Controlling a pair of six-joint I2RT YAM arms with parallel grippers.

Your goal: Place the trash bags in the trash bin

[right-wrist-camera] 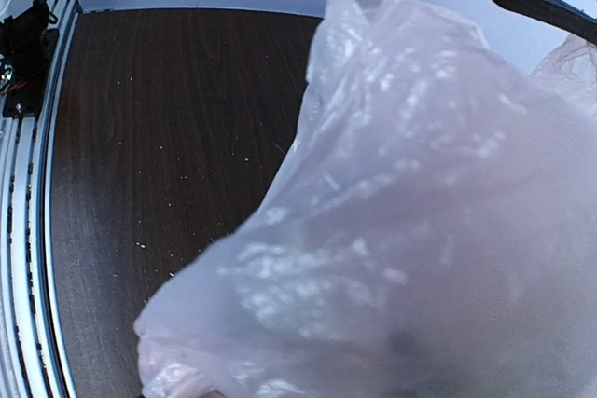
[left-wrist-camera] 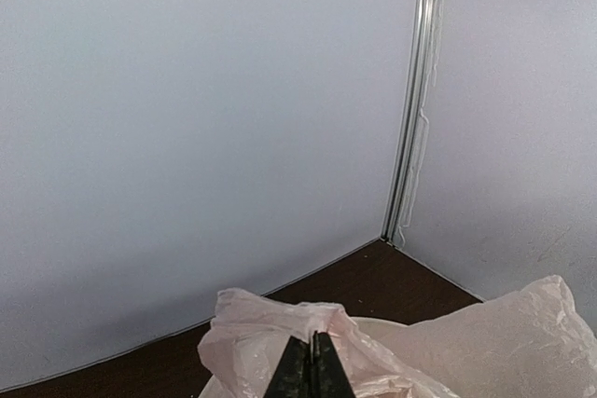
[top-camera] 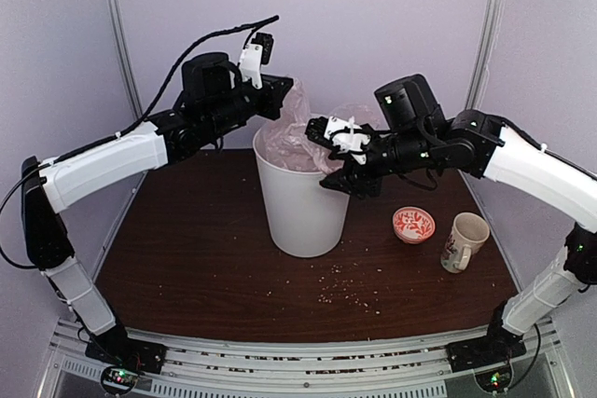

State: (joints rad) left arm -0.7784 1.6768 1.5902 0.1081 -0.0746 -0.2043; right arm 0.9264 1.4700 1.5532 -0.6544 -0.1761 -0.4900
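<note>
The trash bag is bunched up in the bin's opening (top-camera: 291, 144), so the robot's left gripper should pull the bag's fold out past the bin's rim (top-camera: 257, 143) while the right gripper spreads the bag's other edge.
The white trash bin (top-camera: 300, 204) stands upright mid-table. The pale-pink trash bag (top-camera: 297, 135) bulges out of its mouth. My left gripper (top-camera: 284, 100) hovers at the bin's back-left rim. In the left wrist view it (left-wrist-camera: 312, 351) is shut on a fold of the bag (left-wrist-camera: 252, 333). My right gripper (top-camera: 328, 156) is at the bin's right rim, its two black fingers apart against the bag. In the right wrist view the bag (right-wrist-camera: 420, 212) drapes over the camera and hides the fingers.
A small red-and-white bowl (top-camera: 413, 225) and a floral mug (top-camera: 464, 240) sit to the right of the bin. Crumbs (top-camera: 340, 295) dot the dark wood table in front. White walls close in behind, and metal rails (right-wrist-camera: 28, 230) run along the near edge.
</note>
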